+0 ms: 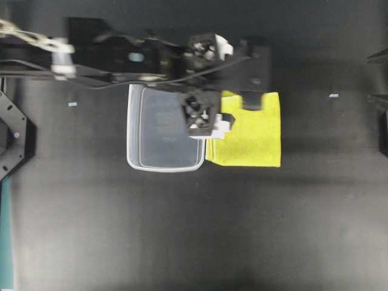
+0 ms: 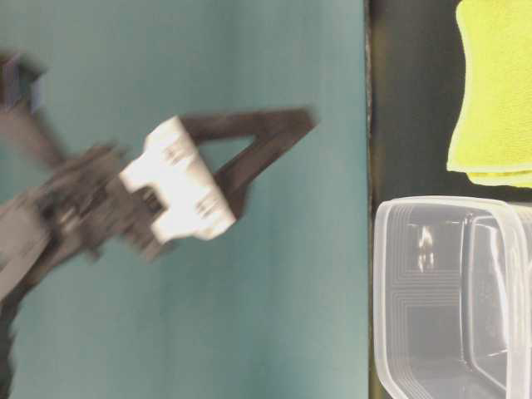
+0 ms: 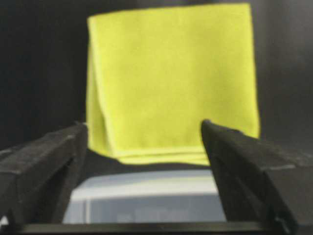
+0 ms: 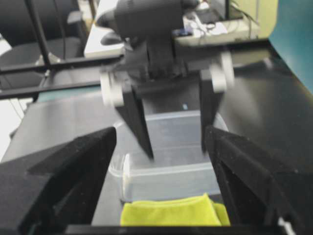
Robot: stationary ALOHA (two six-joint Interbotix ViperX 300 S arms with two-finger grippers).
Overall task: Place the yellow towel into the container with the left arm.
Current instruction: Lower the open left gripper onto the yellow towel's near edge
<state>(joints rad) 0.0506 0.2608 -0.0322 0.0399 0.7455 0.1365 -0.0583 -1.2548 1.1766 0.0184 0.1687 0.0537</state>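
Observation:
I expect the yellow towel to bunch into a fold with drooping sides when I lift it, because thin, loose layers show along its skewed edge.
The yellow towel lies folded flat on the black table, right beside the clear container. My left gripper hangs open and empty in the air over the container's towel-side rim. In the left wrist view its open jaws frame the towel, with the container's rim below them. The table-level view shows it blurred, above the container and towel. My right gripper is open and empty, back from the towel and facing the container.
Two small blue tape marks sit on the black table. A black frame stands at the left edge. Black parts of the right arm show at the right edge. A teal wall stands behind.

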